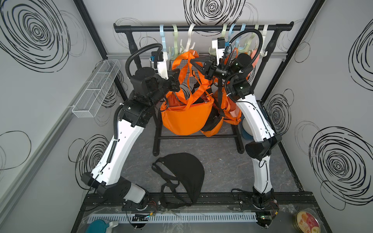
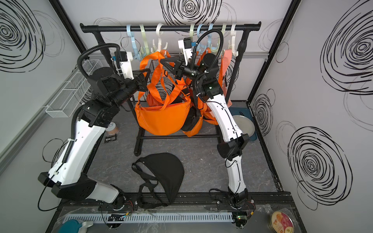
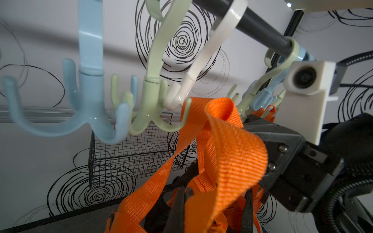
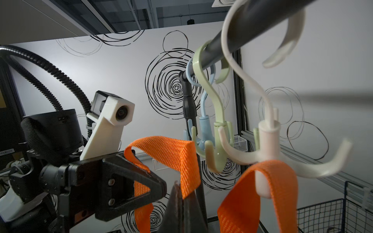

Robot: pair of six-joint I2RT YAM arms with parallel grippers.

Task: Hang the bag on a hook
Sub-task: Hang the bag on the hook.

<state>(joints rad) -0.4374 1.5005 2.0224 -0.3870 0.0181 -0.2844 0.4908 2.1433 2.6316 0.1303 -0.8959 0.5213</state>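
Observation:
The held strap (image 3: 237,145) bulges slack beside the occupied white hook, so the robot's right gripper should back toward the green hook (image 1: 175,43) while the left gripper pulls the strap taut.
An orange bag (image 1: 186,119) (image 2: 161,121) hangs in front of the black rack, its straps rising toward the hooks. My left gripper (image 1: 177,79) (image 3: 184,191) is shut on an orange strap (image 3: 232,145) high up, just below the hooks. My right gripper (image 1: 193,62) (image 4: 179,185) is shut on the same strap (image 4: 177,153) near its top loop, just below and beside the white hook (image 4: 268,153) (image 1: 189,43). Another orange strap (image 4: 260,193) drapes over that white hook's base. The green hook (image 3: 153,105) and blue hook (image 3: 88,96) hang beside it on the rack bar (image 1: 201,28).
A black bag (image 1: 185,175) (image 2: 165,173) lies on the floor in front of the rack. More orange bags (image 1: 230,109) hang behind my right arm. A white wire basket (image 1: 96,88) is on the left wall, a black mesh basket (image 3: 131,149) behind the rack, a tin (image 1: 307,222) at front right.

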